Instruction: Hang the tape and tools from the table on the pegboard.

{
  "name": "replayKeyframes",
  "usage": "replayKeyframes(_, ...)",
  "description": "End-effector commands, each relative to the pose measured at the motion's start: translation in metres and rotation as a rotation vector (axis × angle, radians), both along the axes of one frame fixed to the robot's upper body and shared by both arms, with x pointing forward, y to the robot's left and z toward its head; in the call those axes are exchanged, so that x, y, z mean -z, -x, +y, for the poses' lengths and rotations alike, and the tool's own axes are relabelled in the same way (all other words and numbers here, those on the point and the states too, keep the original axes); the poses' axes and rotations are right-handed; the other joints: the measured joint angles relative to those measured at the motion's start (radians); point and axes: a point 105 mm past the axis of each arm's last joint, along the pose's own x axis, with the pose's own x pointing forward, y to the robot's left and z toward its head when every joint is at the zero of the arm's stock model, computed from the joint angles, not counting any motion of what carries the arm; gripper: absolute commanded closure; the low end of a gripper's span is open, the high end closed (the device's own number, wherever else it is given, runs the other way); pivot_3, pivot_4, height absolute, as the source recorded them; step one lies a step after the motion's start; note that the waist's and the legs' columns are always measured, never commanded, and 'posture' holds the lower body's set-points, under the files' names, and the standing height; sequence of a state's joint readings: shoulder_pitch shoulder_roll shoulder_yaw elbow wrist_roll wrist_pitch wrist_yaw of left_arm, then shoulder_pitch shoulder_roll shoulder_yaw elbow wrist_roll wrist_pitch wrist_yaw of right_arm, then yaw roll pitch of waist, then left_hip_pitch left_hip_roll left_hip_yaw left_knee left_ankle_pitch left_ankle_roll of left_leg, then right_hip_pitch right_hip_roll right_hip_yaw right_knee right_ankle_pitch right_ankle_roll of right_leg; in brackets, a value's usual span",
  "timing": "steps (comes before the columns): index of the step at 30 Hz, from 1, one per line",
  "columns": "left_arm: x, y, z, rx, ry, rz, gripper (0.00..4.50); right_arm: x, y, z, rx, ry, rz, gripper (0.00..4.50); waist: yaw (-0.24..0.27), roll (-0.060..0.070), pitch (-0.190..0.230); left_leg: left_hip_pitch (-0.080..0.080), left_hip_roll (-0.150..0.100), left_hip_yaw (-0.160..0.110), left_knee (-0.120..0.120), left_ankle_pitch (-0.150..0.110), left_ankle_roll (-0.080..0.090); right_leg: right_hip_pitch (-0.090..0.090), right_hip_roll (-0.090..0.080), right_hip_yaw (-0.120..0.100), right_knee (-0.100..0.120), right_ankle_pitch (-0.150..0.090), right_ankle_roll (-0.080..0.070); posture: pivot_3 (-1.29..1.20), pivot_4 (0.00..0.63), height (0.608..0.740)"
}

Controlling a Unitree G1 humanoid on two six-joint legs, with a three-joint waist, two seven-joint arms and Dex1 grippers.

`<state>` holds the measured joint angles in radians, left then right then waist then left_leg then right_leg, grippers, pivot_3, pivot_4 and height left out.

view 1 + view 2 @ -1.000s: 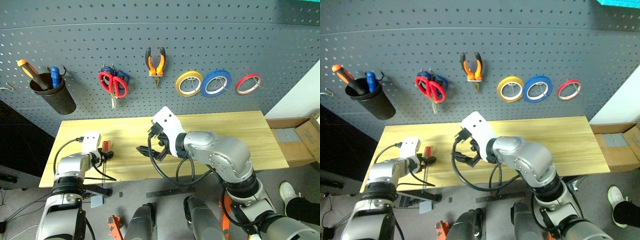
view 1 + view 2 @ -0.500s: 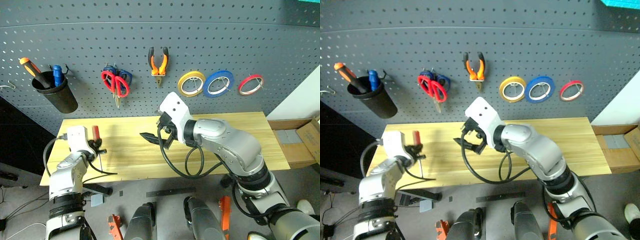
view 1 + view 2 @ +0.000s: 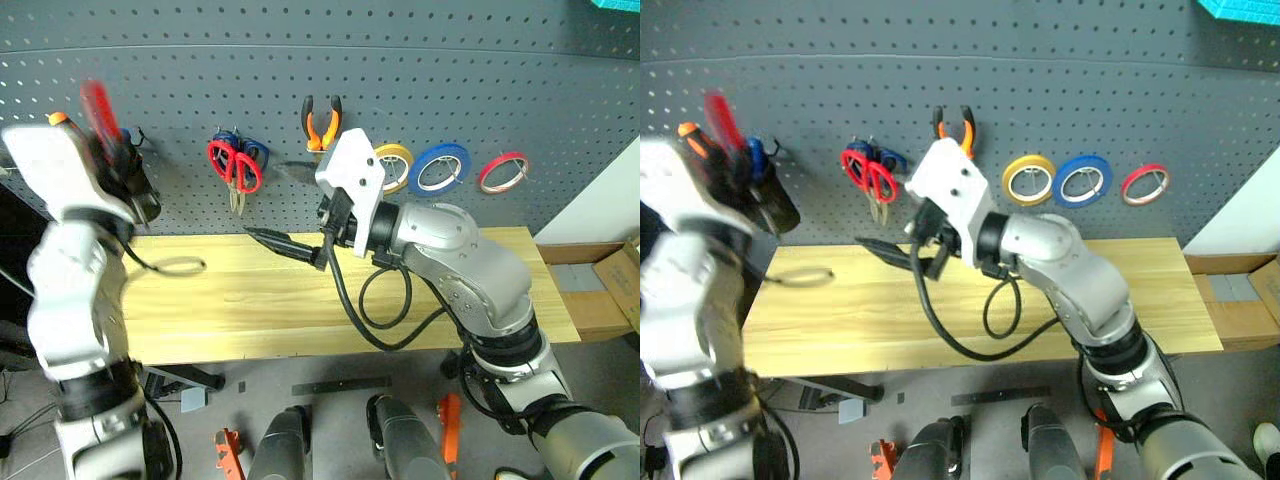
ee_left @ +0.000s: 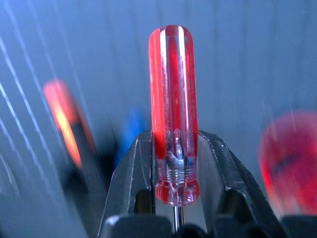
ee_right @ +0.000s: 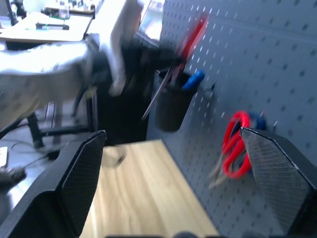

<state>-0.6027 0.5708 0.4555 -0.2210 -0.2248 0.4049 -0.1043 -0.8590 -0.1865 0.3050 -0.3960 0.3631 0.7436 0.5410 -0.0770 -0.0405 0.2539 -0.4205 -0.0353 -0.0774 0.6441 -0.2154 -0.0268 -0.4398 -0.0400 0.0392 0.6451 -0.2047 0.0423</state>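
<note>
The screwdriver's shaft [image 5: 153, 103] points down at a slant outside the black cup, so the robot's left gripper should lift the screwdriver's tip over the cup's rim and lower it into the cup's opening [image 5: 179, 81].
My left gripper [image 4: 176, 144] is shut on the slim screwdriver [image 4: 173, 99] by the base of its red handle, which stands up between the fingers. It is raised at the left of the dark grey pegboard [image 3: 500, 80], and the red handle [image 3: 100, 110] shows just above the black cup [image 3: 770, 205]. My right gripper [image 3: 285, 205] hovers open over the middle of the light-yellow table [image 3: 250, 300], holding nothing. On the pegboard hang the red scissors [image 3: 235, 168], the small orange pliers [image 3: 320, 118] and the thin red tape [image 3: 501, 170].
The cup holds an orange-handled tool [image 3: 55, 118] and a blue-handled one [image 3: 755, 150]. A yellow roll [image 3: 395, 160] and a blue roll [image 3: 437, 167] hang beside the red tape. Blue scissors sit behind the red ones. Cardboard boxes [image 3: 610, 280] stand off the table's right end.
My left gripper closed on the screwdriver at the table's left end and swung it up to the pegboard by the cup. The right arm rose a little, still open.
</note>
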Motion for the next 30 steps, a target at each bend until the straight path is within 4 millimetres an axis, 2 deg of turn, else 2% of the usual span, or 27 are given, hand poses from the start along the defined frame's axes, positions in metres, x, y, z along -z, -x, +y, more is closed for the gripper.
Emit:
replayKeyframes(1, -0.039, -0.004, 0.000, 0.045, -0.045, -0.104, 3.69, -0.018, 0.001, 0.001, -0.001, -0.043, -0.066, 0.00, 0.000, 0.000, 0.000, 0.000, -0.001, 0.000, 0.000, 0.000, 0.000, 0.000, 0.000, 0.000, 0.000, 0.000, 0.000, -0.07, 0.186, 0.740)
replayKeyframes(4, -0.052, -0.010, 0.011, 0.033, -0.036, -0.131, 3.69, -0.019, 0.000, 0.003, 0.003, -0.047, -0.069, 0.00, -0.001, 0.000, 0.000, -0.001, -0.001, 0.000, -0.001, 0.000, 0.000, -0.002, -0.001, 0.000, 0.001, 0.000, 0.000, -0.08, 0.186, 0.740)
replayKeyframes(7, -0.052, -0.016, 0.028, -0.005, -0.028, -0.129, 3.69, -0.020, -0.003, 0.005, 0.013, -0.053, -0.072, 0.00, -0.007, 0.000, 0.000, -0.001, 0.000, 0.000, -0.002, 0.000, 0.000, -0.002, -0.001, 0.000, 0.001, 0.000, 0.000, -0.08, 0.186, 0.740)
replayKeyframes(13, -0.030, -0.036, 0.042, -0.026, -0.007, -0.082, 3.69, -0.021, -0.006, 0.006, 0.023, -0.057, -0.072, 0.00, -0.006, 0.000, 0.000, -0.001, 0.000, -0.001, -0.002, 0.000, -0.001, -0.003, -0.001, 0.000, 0.002, 0.001, -0.001, -0.09, 0.188, 0.740)
replayKeyframes(18, -0.022, -0.037, 0.043, -0.046, -0.015, -0.079, 3.69, -0.023, -0.008, 0.007, 0.030, -0.063, -0.073, 0.00, -0.006, 0.000, 0.000, -0.003, 0.000, -0.001, -0.001, 0.000, 0.000, -0.003, -0.001, 0.000, 0.002, 0.001, -0.001, -0.10, 0.190, 0.740)
replayKeyframes(22, -0.006, -0.040, 0.047, -0.083, -0.026, -0.047, 3.69, -0.023, -0.006, 0.008, 0.019, -0.062, -0.074, 0.00, -0.007, 0.000, 0.000, -0.003, 0.000, -0.001, -0.001, 0.000, -0.001, -0.004, -0.001, 0.000, 0.002, 0.002, -0.001, -0.10, 0.187, 0.740)
replayKeyframes(23, -0.005, -0.039, 0.048, -0.090, -0.027, -0.047, 2.98, -0.023, -0.006, 0.008, 0.015, -0.061, -0.075, 0.00, -0.007, 0.000, 0.000, -0.003, 0.000, -0.001, -0.001, 0.000, 0.000, -0.004, -0.001, 0.000, 0.002, 0.002, -0.001, -0.10, 0.187, 0.740)
replayKeyframes(30, 0.005, -0.031, 0.049, -0.124, 0.002, -0.065, 0.75, -0.027, -0.005, 0.006, 0.003, -0.071, -0.089, 0.00, -0.007, -0.001, 0.000, -0.002, 0.000, -0.001, 0.000, 0.000, -0.001, -0.004, -0.001, 0.000, 0.003, 0.002, -0.002, -0.10, 0.175, 0.740)
